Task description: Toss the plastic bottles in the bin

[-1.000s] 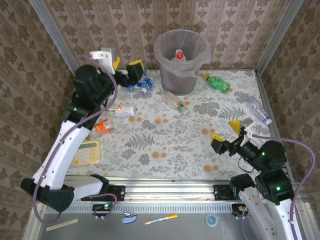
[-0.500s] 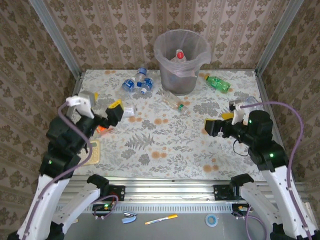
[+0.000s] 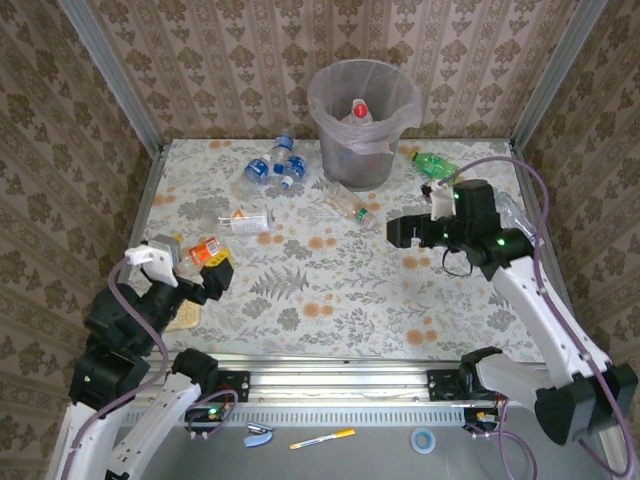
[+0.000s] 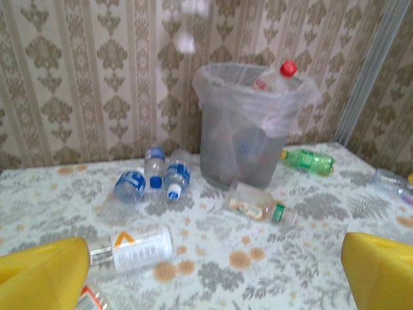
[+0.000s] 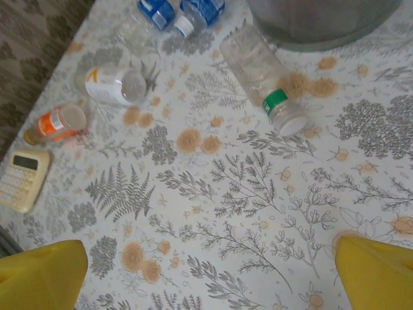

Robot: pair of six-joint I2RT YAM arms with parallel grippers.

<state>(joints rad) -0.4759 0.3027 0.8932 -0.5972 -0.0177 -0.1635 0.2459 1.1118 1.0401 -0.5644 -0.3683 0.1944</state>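
Observation:
The green-banded clear bottle's neck points at my right gripper's open fingers across clear cloth, so I should keep moving in until they are around the neck and then close them.
The bin stands at the back middle with a red-capped bottle leaning inside it. Plastic bottles lie on the floral table: blue-labelled ones, a white-labelled one, an orange one, a white-capped clear one with a green neck label, a green one and a clear one. My left gripper hovers open above the orange bottle, facing the bin. My right gripper is open over bare cloth, right of the white-capped bottle. Nothing sits between either gripper's yellow pads.
A beige calculator lies at the near left, partly under my left arm. Patterned walls close the table on three sides. A pen and a tape roll lie on the ledge in front of the arm bases.
The left arm has swung back from the far left corner to the near left. The right arm has reached forward and left toward the table's middle. Both stayed open.

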